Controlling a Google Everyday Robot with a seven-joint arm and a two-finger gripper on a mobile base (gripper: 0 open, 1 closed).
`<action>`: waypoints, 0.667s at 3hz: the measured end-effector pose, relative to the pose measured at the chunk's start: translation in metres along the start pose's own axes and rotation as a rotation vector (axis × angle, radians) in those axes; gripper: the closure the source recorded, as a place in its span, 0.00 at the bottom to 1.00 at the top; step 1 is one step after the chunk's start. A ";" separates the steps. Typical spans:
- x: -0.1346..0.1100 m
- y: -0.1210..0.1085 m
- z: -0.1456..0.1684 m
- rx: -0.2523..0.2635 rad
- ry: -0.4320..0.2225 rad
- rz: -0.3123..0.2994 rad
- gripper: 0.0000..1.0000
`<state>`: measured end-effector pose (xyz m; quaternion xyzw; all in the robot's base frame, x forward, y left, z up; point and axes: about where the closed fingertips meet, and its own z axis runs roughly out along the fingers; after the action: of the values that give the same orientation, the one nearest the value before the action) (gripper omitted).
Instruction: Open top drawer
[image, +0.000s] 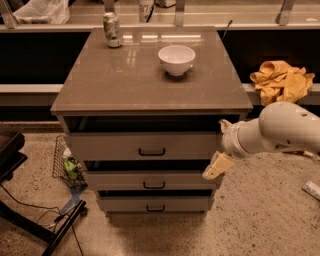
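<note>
The top drawer's upper edge (205, 134) is left free for my spread fingers by the dark gap (142, 124), so I should keep moving my gripper in until they are on both sides of that edge, then close it.
The top drawer (115, 146) is the tallest of three grey-beige fronts in the cabinet, with a small dark pull handle (151, 151) at its middle. A dark gap shows above its front, under the cabinet top. My gripper (220, 146) is at the drawer's right end, on a white arm coming in from the right. Its two cream fingers are spread apart, one (223, 126) near the drawer's upper right corner and one (217, 167) near the lower right corner. It holds nothing and is well right of the handle.
A white bowl (176, 59) and a can (112, 30) stand on the cabinet top (125, 85). Two shallower drawers (150, 181) sit below. A yellow cloth (280, 80) lies on the right ledge. A wire basket (67, 165) and black stand legs (35, 220) are on the floor at left.
</note>
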<state>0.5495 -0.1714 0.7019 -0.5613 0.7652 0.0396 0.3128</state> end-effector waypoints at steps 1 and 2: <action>0.006 -0.006 0.015 -0.010 0.016 0.016 0.00; 0.007 -0.014 0.028 -0.017 0.019 0.024 0.00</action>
<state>0.5728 -0.1714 0.6800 -0.5550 0.7745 0.0444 0.3004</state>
